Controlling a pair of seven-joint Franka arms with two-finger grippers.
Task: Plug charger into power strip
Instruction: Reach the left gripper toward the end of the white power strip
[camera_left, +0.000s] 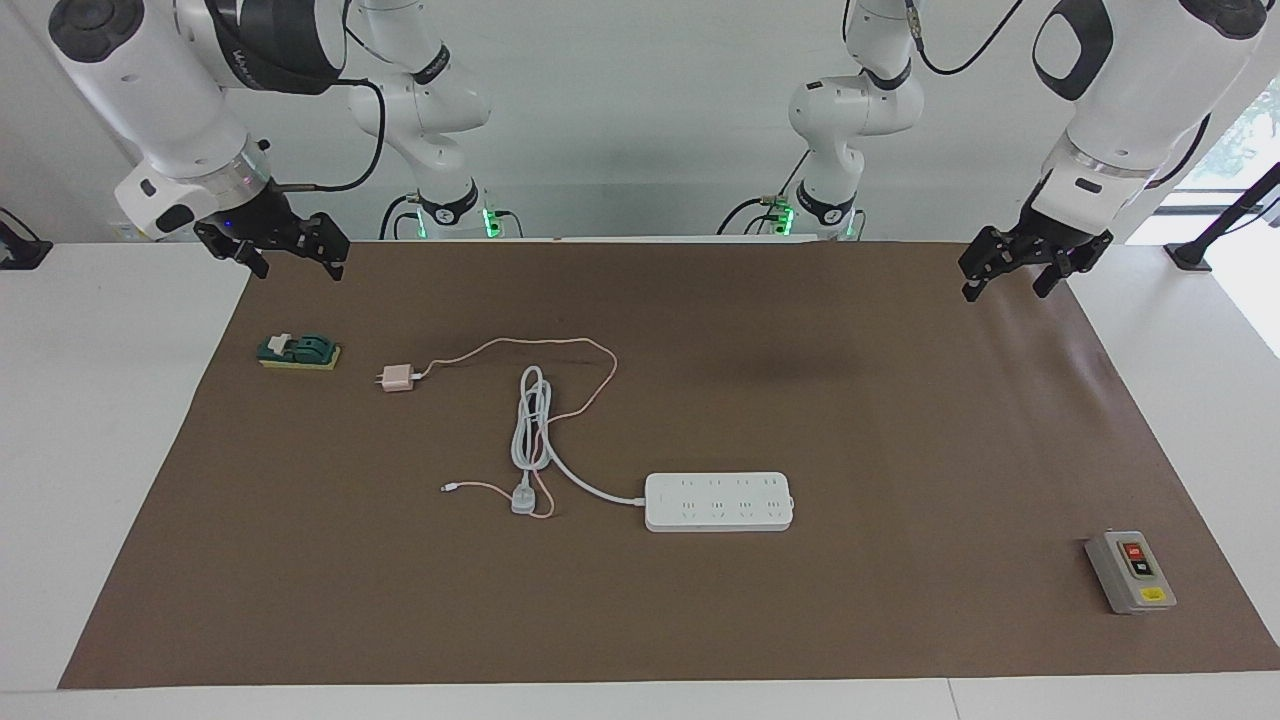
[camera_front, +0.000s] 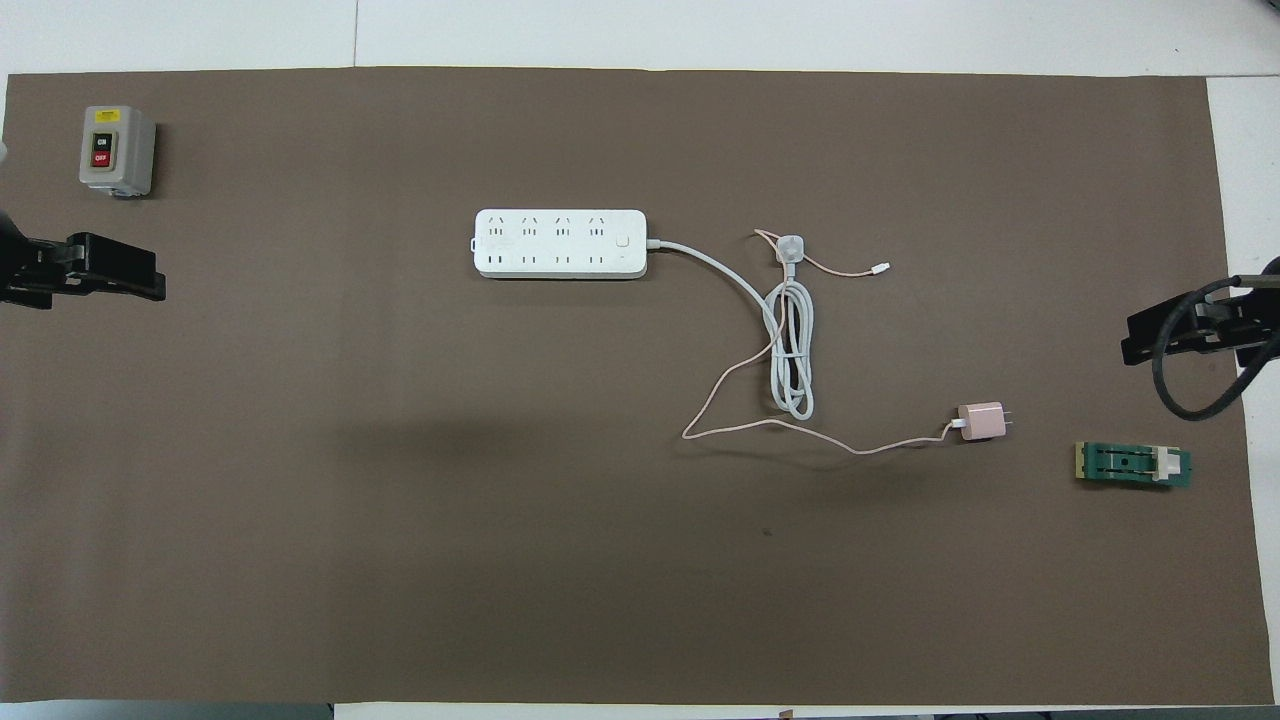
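The pink cable (camera_front: 858, 451) should trail along and leave the coiled white cord in place when I carry the charger, because the cable's loop (camera_front: 686, 433) is lying slack.
The charger (camera_left: 397, 378) (camera_front: 982, 421), a small pale pink cube, lies on the brown mat toward the right arm's end, its prongs pointing that way. Its thin pink cable (camera_front: 760, 425) loops across the mat and under the coiled white cord (camera_front: 795, 350). The power strip (camera_left: 718, 501) (camera_front: 560, 243) lies flat mid-mat, sockets up, farther from the robots than the charger. My right gripper (camera_left: 300, 268) (camera_front: 1130, 350) hangs open over the mat's edge at its own end, empty. My left gripper (camera_left: 1006, 290) (camera_front: 150, 280) waits open and empty over the mat's other end.
A green knife switch (camera_left: 299, 351) (camera_front: 1133, 465) sits beside the charger at the right arm's end. A grey switch box (camera_left: 1130, 572) (camera_front: 117, 150) stands at the left arm's end. The cord's grey-white plug (camera_left: 522, 497) (camera_front: 791, 247) lies on the pink cable.
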